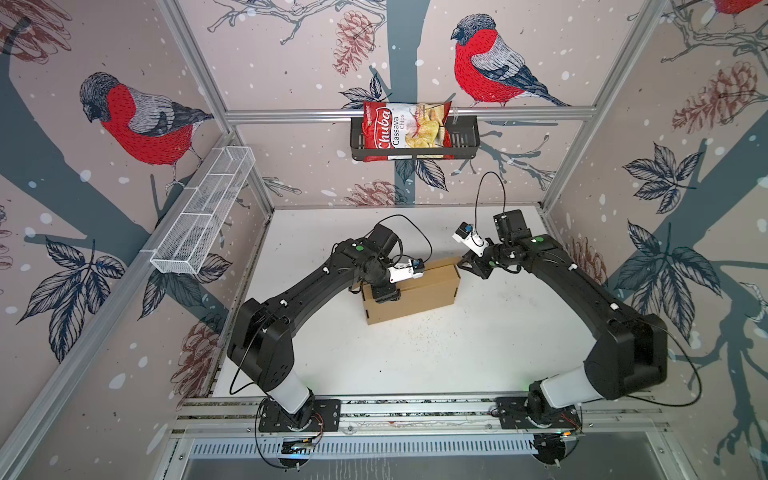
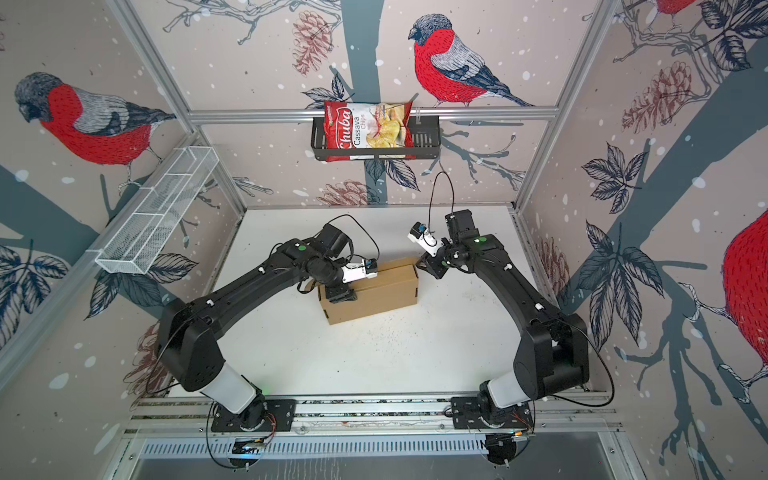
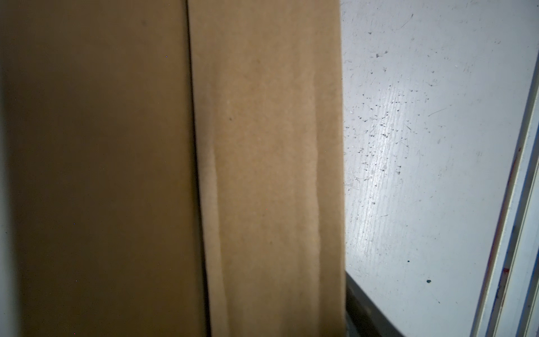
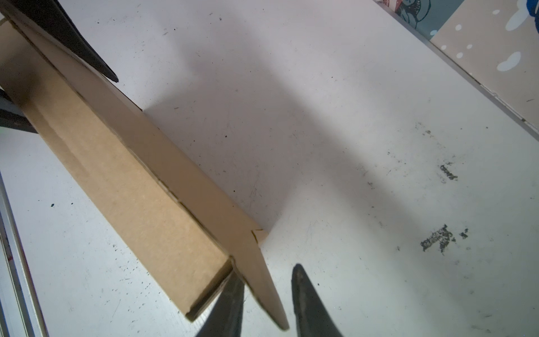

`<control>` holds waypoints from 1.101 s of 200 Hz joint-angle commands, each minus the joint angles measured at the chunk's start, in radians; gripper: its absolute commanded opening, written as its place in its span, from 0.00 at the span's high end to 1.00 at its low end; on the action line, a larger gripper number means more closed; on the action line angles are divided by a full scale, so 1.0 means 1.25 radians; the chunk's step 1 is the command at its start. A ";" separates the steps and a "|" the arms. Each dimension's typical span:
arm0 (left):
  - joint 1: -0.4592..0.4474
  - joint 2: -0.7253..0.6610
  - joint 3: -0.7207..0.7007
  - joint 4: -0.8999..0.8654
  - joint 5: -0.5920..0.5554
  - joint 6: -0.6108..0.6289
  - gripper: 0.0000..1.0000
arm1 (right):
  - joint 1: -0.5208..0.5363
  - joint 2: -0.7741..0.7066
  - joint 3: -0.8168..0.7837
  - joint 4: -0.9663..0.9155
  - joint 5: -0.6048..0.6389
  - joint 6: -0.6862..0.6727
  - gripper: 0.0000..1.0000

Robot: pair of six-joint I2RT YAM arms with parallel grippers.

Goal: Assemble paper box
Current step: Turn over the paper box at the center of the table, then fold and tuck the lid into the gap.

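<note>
The paper box's long sides (image 1: 385, 311) sit between my left gripper's fingers; it should lift clear and pinch the flap corner at the box's end opposite my right gripper.
The paper box (image 1: 419, 291) (image 2: 378, 295) is a folded brown cardboard box standing on the white table (image 1: 415, 361). My left gripper (image 1: 384, 295) (image 2: 340, 296) sits over the box's left end, right against the cardboard. The left two thirds of the left wrist view are filled by cardboard (image 3: 262, 146), with the white table at the right, and one dark finger shows at the bottom. My right gripper (image 1: 467, 266) (image 2: 424, 264) is at the box's far right corner. In the right wrist view the gripper (image 4: 266, 270) stands open astride a projecting flap (image 4: 248, 248) of the box (image 4: 131, 175). One finger is against the flap and the other is apart from it.
A red chips bag (image 1: 405, 131) rests in a black basket (image 1: 465, 141) on the back wall. A white wire basket (image 1: 203, 212) hangs on the left wall. An aluminium rail (image 1: 415, 409) carrying both arm bases runs along the front edge.
</note>
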 commanded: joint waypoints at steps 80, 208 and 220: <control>0.003 -0.060 0.017 0.067 -0.049 -0.109 0.11 | 0.034 0.023 0.046 -0.035 0.095 0.047 0.95; 0.204 -0.254 -0.041 -0.174 -0.150 -0.460 0.19 | 0.044 0.010 0.029 -0.023 0.106 0.050 0.94; 0.233 -0.258 -0.038 -0.145 -0.120 -0.442 0.24 | 0.045 0.009 0.026 -0.021 0.103 0.050 0.94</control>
